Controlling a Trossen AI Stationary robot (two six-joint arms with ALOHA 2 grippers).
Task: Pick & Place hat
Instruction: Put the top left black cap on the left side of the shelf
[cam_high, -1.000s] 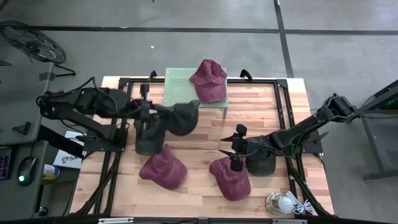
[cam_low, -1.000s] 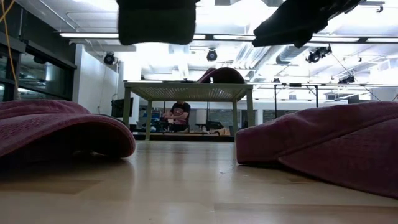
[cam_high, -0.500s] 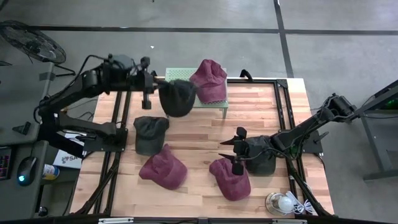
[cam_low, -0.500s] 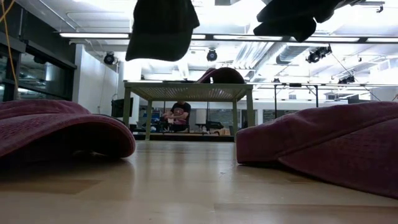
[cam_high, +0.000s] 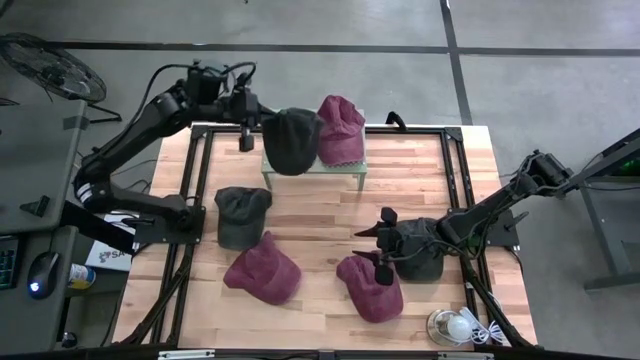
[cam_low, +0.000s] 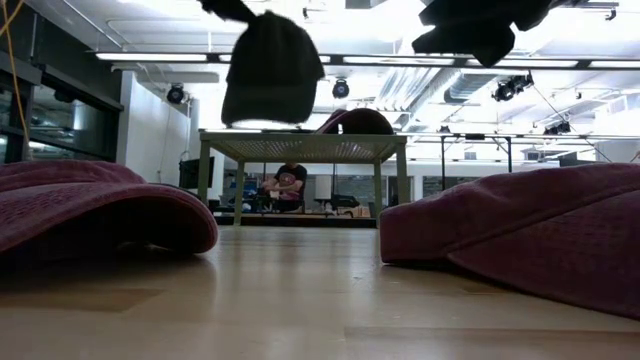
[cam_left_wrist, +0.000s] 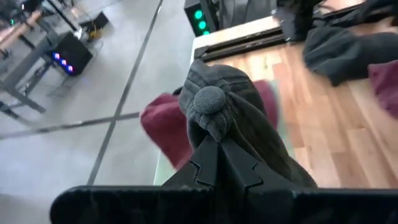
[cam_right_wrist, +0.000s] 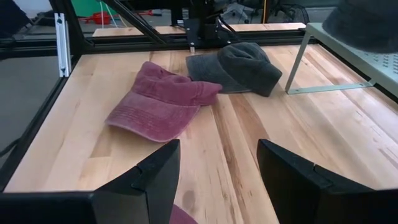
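Note:
The dark grey hat (cam_low: 272, 72) hangs rim down over the stand's free part (cam_low: 265, 137), so my left gripper should lower it next until it rests beside the maroon hat.
A dark grey hat (cam_high: 291, 140) hangs over the left part of the green perforated stand (cam_high: 350, 172) at the table's far edge, with my left gripper (cam_high: 247, 127) shut on it. In the low view this hat (cam_low: 270, 70) hangs just above the stand's top (cam_low: 300, 146). A maroon hat (cam_high: 340, 130) rests on the stand's right part. My right gripper (cam_high: 378, 243) stands open above the table's right middle, nothing between its fingers (cam_right_wrist: 155, 177). My left gripper pinches the crown cloth right beside the hat's top button (cam_left_wrist: 209, 104) between its two shut fingers (cam_left_wrist: 208, 163). The fingers come from the table's left, slanting a little down. The hat hangs from the fingers, clear of the stand.
Another dark grey hat (cam_high: 241, 214) and a maroon hat (cam_high: 263, 268) lie on the table's left half. A maroon hat (cam_high: 370, 288) and a dark hat (cam_high: 422, 252) lie under my right arm. A lamp bulb (cam_high: 455, 326) sits at the near right corner.
My left gripper has swung toward the table's far edge with the dark grey hat, from above the hat on the table's left half to above the stand. The hat has turned about while hanging clear.

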